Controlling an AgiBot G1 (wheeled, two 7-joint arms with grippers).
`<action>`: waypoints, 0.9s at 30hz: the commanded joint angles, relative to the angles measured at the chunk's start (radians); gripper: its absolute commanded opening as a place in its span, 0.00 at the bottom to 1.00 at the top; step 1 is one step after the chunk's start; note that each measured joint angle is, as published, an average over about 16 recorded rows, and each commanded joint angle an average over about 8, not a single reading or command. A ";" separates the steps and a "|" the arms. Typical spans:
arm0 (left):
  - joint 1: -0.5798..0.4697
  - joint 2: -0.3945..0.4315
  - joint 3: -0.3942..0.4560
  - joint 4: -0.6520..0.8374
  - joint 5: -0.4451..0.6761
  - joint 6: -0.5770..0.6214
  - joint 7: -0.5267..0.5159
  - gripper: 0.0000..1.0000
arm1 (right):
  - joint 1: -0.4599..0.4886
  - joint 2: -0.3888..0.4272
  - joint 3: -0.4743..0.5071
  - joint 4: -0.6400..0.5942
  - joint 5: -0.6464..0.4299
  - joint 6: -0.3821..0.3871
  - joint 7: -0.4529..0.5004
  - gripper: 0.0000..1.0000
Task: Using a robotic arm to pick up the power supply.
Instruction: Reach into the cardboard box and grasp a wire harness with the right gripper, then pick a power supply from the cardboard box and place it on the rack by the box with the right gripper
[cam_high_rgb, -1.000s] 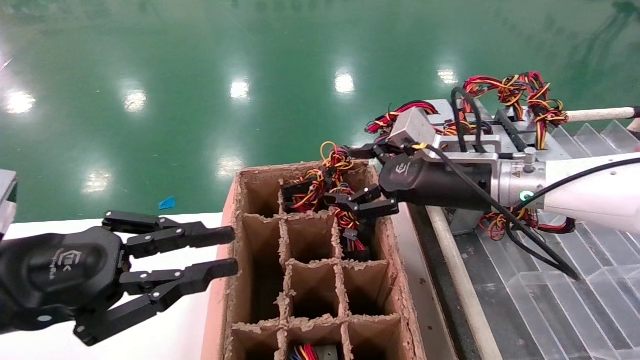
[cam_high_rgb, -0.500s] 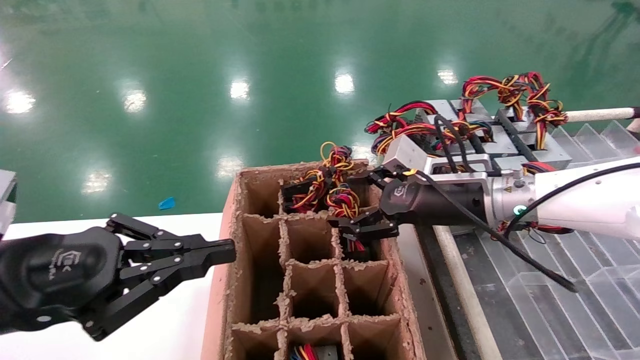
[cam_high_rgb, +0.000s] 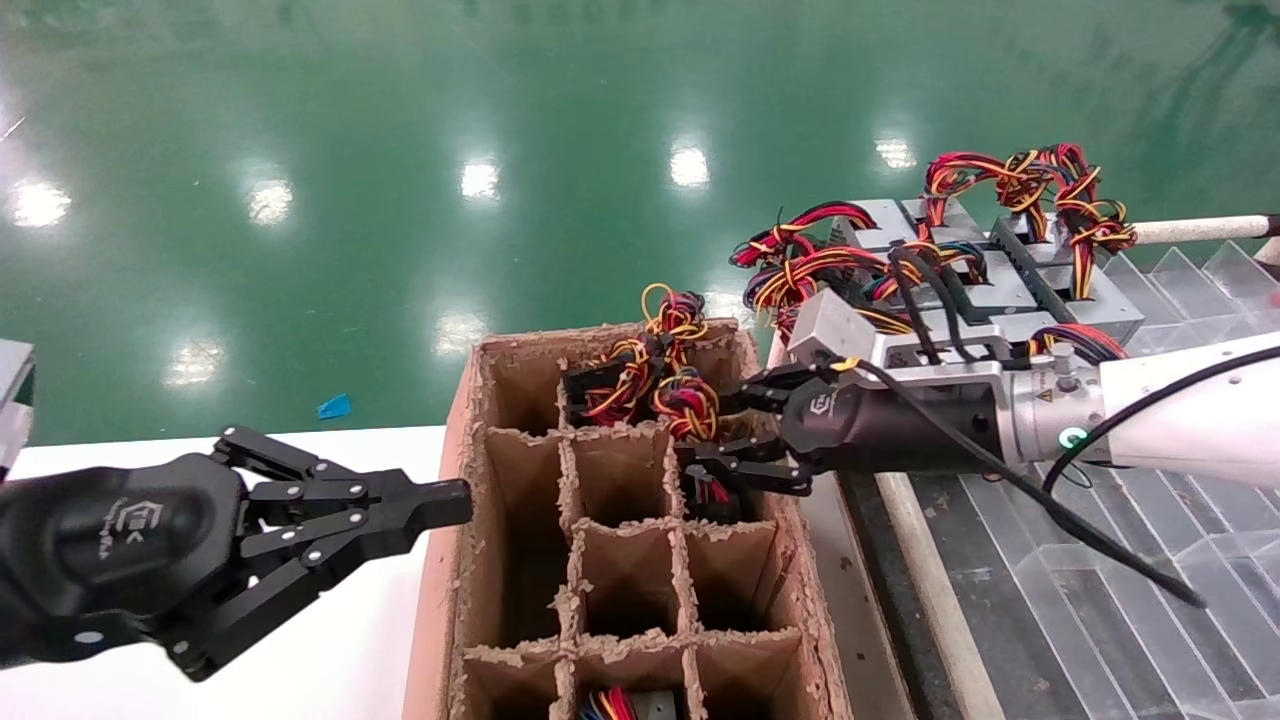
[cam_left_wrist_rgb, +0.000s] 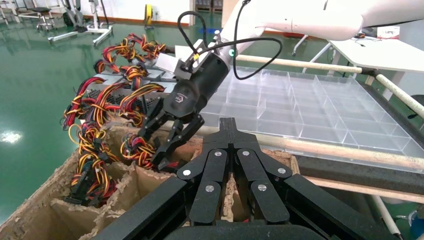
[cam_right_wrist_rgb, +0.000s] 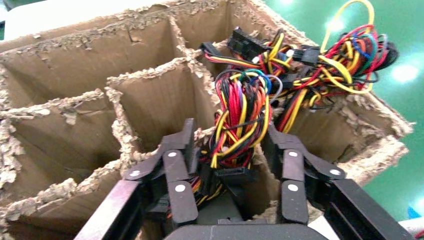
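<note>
Wires lead from the knot down to the metal body. I therefore expect the whole power supply (cam_right_wrist_rgb: 221, 210) to rise, hanging below, when I lift the knot.
The power supply stands in a far right cell of the cardboard box (cam_high_rgb: 460, 560). Its knotted red, yellow and black wires (cam_high_rgb: 688, 405) stick up above the dividers, while its metal body is mostly hidden down in the cell. My right gripper (cam_high_rgb: 725, 428) reaches in from the right at that cell. It is open, with one finger on each side of the wire knot (cam_right_wrist_rgb: 240, 115) and gaps showing on both sides. In the right wrist view the right gripper (cam_right_wrist_rgb: 229, 135) straddles the wire knot. My left gripper (cam_high_rgb: 455, 495) is shut and empty beside the box's left wall.
Another wire bundle (cam_high_rgb: 625, 375) fills the far middle cell, and one more shows in a near cell (cam_high_rgb: 620, 705). Several grey units with wires (cam_high_rgb: 1000, 290) are stacked at the back right, by clear plastic trays (cam_high_rgb: 1150, 600). A white table (cam_high_rgb: 330, 660) lies under my left arm.
My right gripper has come down and towards the front, and its fingers now straddle the wire knot. My left gripper went from open to shut and has stayed in place.
</note>
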 joint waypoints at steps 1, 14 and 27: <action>0.000 0.000 0.000 0.000 0.000 0.000 0.000 0.00 | -0.004 0.003 0.000 0.007 0.001 -0.002 0.005 0.00; 0.000 0.000 0.000 0.000 0.000 0.000 0.000 0.00 | 0.001 0.017 -0.005 0.027 -0.007 -0.016 -0.010 0.00; 0.000 0.000 0.000 0.000 0.000 0.000 0.000 0.00 | 0.011 0.095 0.054 0.144 0.094 -0.107 -0.013 0.00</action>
